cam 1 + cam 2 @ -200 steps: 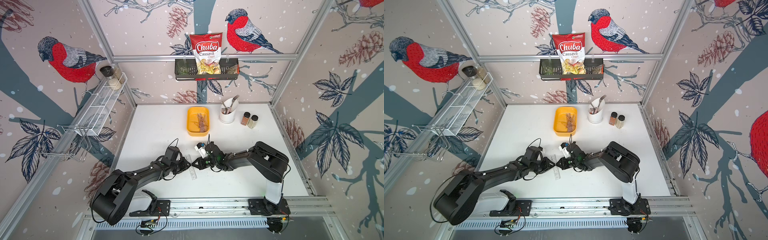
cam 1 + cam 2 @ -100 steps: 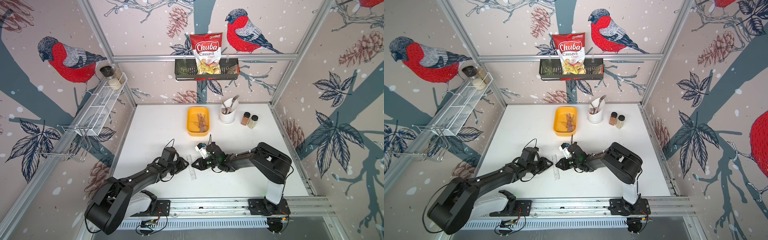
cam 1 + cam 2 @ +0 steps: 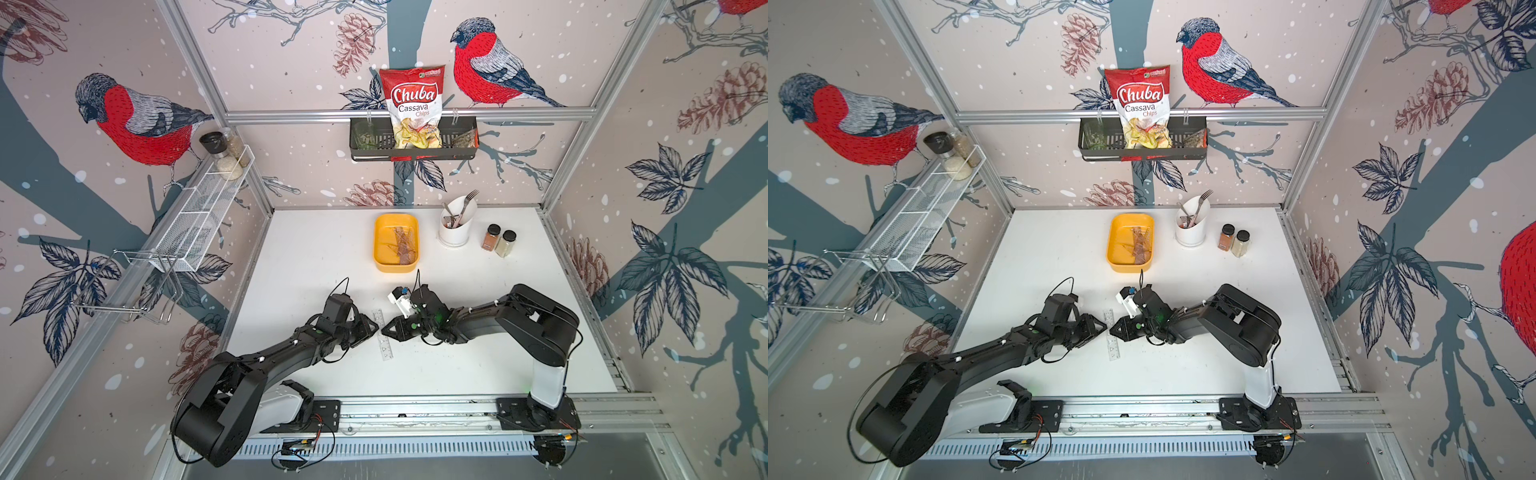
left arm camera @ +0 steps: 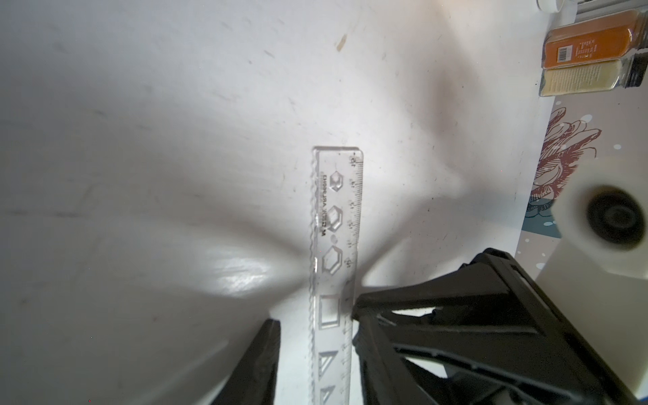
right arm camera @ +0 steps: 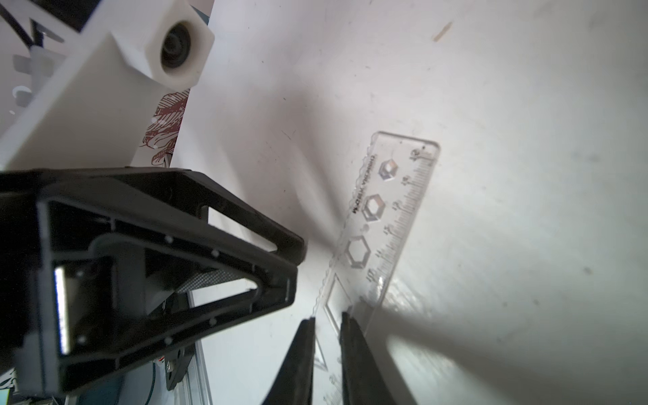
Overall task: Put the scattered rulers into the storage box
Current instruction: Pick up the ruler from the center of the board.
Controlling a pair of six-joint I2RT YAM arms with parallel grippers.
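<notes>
I should keep my right gripper against the ruler's numbered edge (image 4: 353,276) while my left gripper closes across the clear ruler (image 4: 332,260) and lifts it, since it lies flat.
A clear stencil ruler (image 3: 387,351) (image 3: 1112,350) lies flat on the white table, between my two grippers, which point at each other. My left gripper (image 3: 371,328) (image 4: 315,329) is open, a finger on each side of the ruler (image 4: 336,228). My right gripper (image 3: 386,331) (image 5: 328,317) meets the ruler (image 5: 389,210) from the other side. Its fingers stand a narrow gap apart over the ruler, which shows through the gap. The yellow storage box (image 3: 377,245) (image 3: 1111,245) stands farther back and holds some brown items (image 3: 402,246).
A white cutlery cup (image 3: 455,235) and two spice jars (image 3: 498,243) (image 4: 592,52) stand right of the box. A wire shelf (image 3: 195,216) hangs on the left wall. A black basket with a chips bag (image 3: 413,143) hangs on the back wall.
My left gripper's jaws have widened around the ruler and the left arm has shifted a little. The right gripper and the ruler have hardly moved.
</notes>
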